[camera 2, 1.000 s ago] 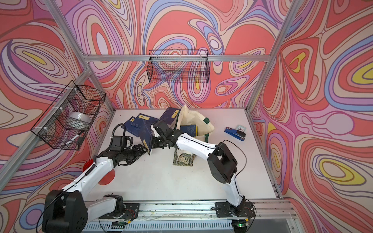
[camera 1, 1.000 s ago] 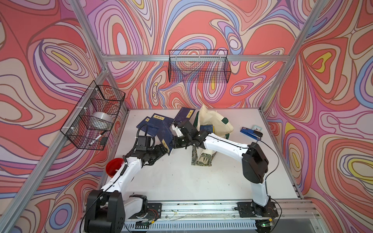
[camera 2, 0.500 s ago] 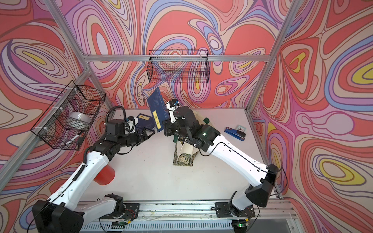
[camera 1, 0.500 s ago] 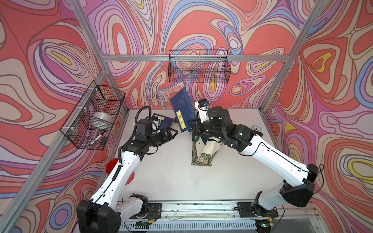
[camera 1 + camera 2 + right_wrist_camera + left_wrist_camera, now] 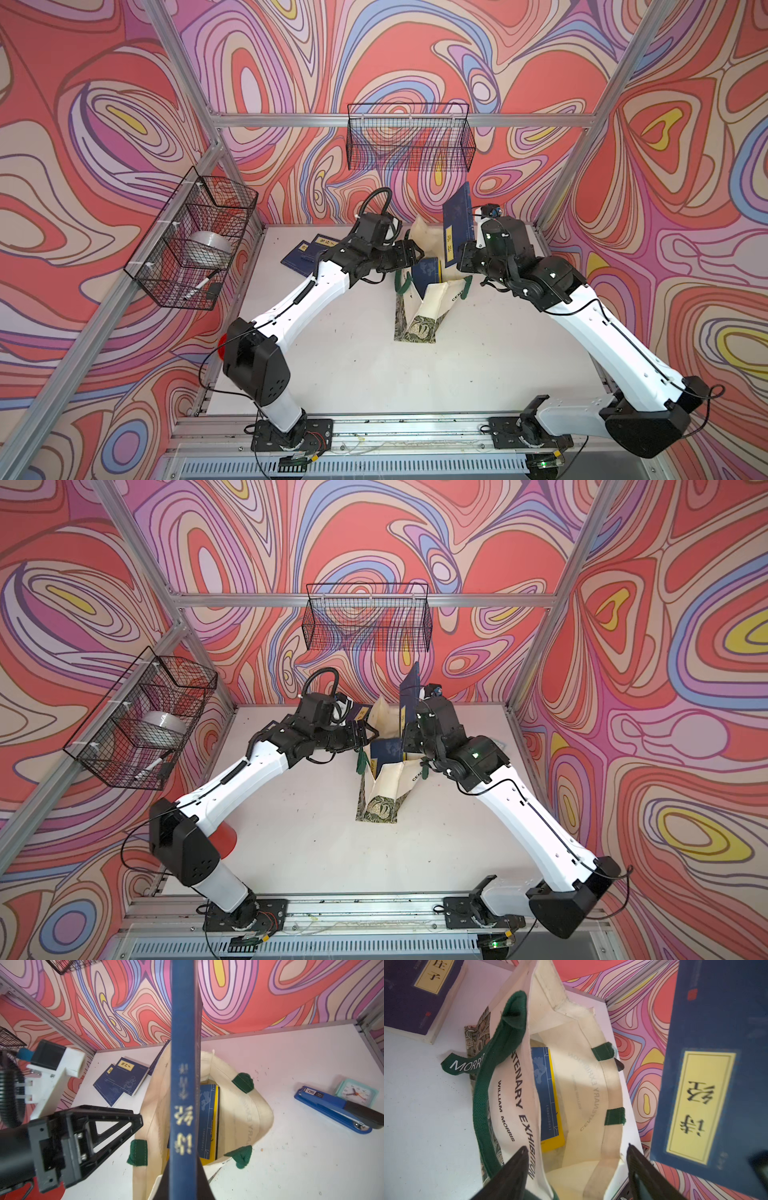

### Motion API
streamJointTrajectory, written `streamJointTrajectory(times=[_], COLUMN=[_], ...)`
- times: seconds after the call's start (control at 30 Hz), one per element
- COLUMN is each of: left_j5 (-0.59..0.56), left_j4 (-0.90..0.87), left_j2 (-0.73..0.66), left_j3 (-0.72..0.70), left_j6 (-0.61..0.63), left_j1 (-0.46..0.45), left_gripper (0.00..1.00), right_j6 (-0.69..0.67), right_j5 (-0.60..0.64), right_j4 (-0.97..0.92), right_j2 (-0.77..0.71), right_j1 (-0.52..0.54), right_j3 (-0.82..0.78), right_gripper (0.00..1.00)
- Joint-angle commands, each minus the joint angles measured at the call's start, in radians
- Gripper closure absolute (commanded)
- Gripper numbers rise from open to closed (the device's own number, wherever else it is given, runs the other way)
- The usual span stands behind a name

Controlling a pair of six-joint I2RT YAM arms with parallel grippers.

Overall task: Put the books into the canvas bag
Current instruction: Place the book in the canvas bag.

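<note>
The navy book is in my right gripper over the bag's rim point(image 5: 456, 270), so I should move it toward my left gripper and lower it next to the blue book point(image 5: 424, 273).
The canvas bag point(image 5: 430, 291) stands mouth up mid-table, cream with green handles point(image 5: 500, 1057). A blue book point(image 5: 544, 1088) and a yellow one point(image 5: 216, 1105) stand inside it. My right gripper point(image 5: 182, 1165) is shut on a navy book point(image 5: 456, 226) with a yellow label, held upright, spine toward the right wrist camera, just above the bag's mouth. My left gripper point(image 5: 577, 1151) is open, its fingers point(image 5: 521, 1159) at the bag's left rim. Two more navy books point(image 5: 309, 255) lie overlapping at the back left of the table point(image 5: 340, 374).
A blue-and-black stapler point(image 5: 332, 1109) and a small mint clock point(image 5: 356, 1093) lie right of the bag. A red cup point(image 5: 224, 839) sits behind the left arm's base. Black wire baskets hang on the back wall point(image 5: 409, 139) and the left wall point(image 5: 193, 245).
The right gripper has lifted the navy book off the table and carried it right, over the bag's mouth. The left gripper has moved right from the loose books to the bag's rim.
</note>
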Motion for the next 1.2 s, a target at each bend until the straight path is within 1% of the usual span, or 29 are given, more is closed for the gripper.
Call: streamJointTrajectory(times=[0.0, 0.07, 0.13, 0.27, 0.33, 0.43, 0.53, 0.7, 0.9, 0.97, 1.07, 1.17], left_j5=[-0.084, -0.092, -0.105, -0.177, -0.186, -0.173, -0.162, -0.17, -0.154, -0.147, -0.147, -0.154], left_j4=[-0.09, -0.1, -0.109, -0.156, -0.149, -0.13, -0.117, -0.111, -0.097, -0.09, -0.091, -0.098], left_j2=[0.04, 0.055, 0.064, 0.067, 0.066, 0.071, 0.084, 0.101, 0.119, 0.12, 0.12, 0.114], left_j3=[0.051, 0.054, 0.053, 0.057, 0.048, 0.049, 0.062, 0.079, 0.089, 0.088, 0.092, 0.094], left_j6=[0.021, 0.029, 0.035, 0.041, 0.045, 0.048, 0.036, 0.019, 0.002, -0.002, 0.001, 0.007], left_j1=[-0.007, -0.007, -0.007, -0.008, -0.008, -0.009, -0.011, -0.011, -0.011, -0.011, -0.011, -0.011], left_gripper=[0.29, 0.32, 0.38, 0.54, 0.66, 0.8, 0.87, 0.91, 0.94, 0.94, 0.95, 0.94], right_j6=[0.009, 0.006, 0.013, 0.041, 0.06, 0.075, 0.08, 0.066, 0.072, 0.067, 0.059, 0.065], right_j5=[-0.096, -0.124, -0.149, -0.17, -0.208, -0.265, -0.284, -0.299, -0.313, -0.302, -0.285, -0.288], right_j4=[0.008, 0.015, 0.01, -0.006, -0.012, -0.022, -0.064, -0.093, -0.023, -0.038, -0.093, -0.108], right_j2=[0.061, 0.098, 0.135, 0.176, 0.189, 0.202, 0.215, 0.185, 0.093, 0.095, 0.136, 0.175], right_j1=[-0.012, -0.03, -0.047, -0.052, -0.053, -0.053, -0.063, -0.064, -0.065, -0.065, -0.066, -0.066], right_j3=[0.017, 0.025, 0.042, 0.054, 0.047, 0.032, 0.041, 0.055, 0.039, 0.055, 0.083, 0.077], right_gripper=[1.0, 1.0, 1.0, 1.0, 1.0, 1.0, 1.0, 1.0, 1.0, 1.0, 1.0, 1.0])
